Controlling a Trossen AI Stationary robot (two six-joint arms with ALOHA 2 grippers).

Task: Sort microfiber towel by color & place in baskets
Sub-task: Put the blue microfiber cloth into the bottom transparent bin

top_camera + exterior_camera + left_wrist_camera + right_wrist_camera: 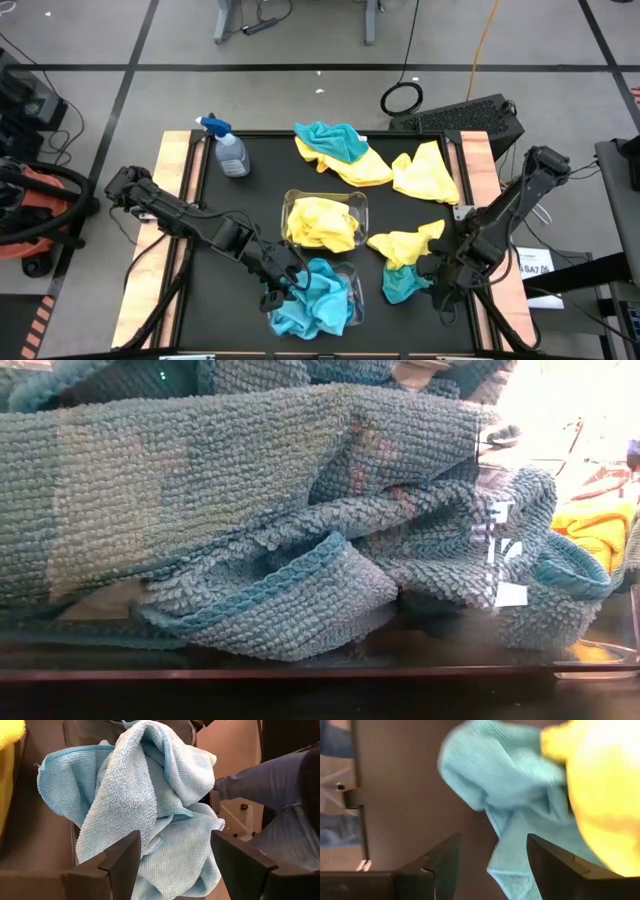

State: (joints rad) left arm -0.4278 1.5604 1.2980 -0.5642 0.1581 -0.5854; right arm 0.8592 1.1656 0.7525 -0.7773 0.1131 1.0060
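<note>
The teal towel's loose edge [512, 870] faces my right gripper's open fingers, free of the yellow towel. I should keep approaching until they close around the teal towel alone [406, 284].
Two clear baskets stand mid-table. The farther basket [290, 205] holds yellow towels [322, 224]. The nearer basket [352, 312] holds a heap of teal towels [318, 298] [150, 795], which fills the low view [250, 510]. My left gripper [285, 275] [175, 840] is open, low over that heap's left side. My right gripper [435, 268] [493, 840] is open, just right of a loose teal towel [400, 285] [510, 795] lying on the mat. A yellow towel [405, 245] [600, 785] overlaps that towel's far edge. My left gripper comes slanting down from the table's left with a finger on either side of the teal heap's near folds [165, 860]. Whether the fingers [125, 855] touch the cloth, I cannot tell.
A clear spray bottle [228, 150] with a blue trigger stands at the far left of the black mat. At the far edge a teal towel [335, 140] lies on a yellow one [365, 168], with another yellow towel [425, 175] to their right. Wooden strips [172, 190] border the mat.
</note>
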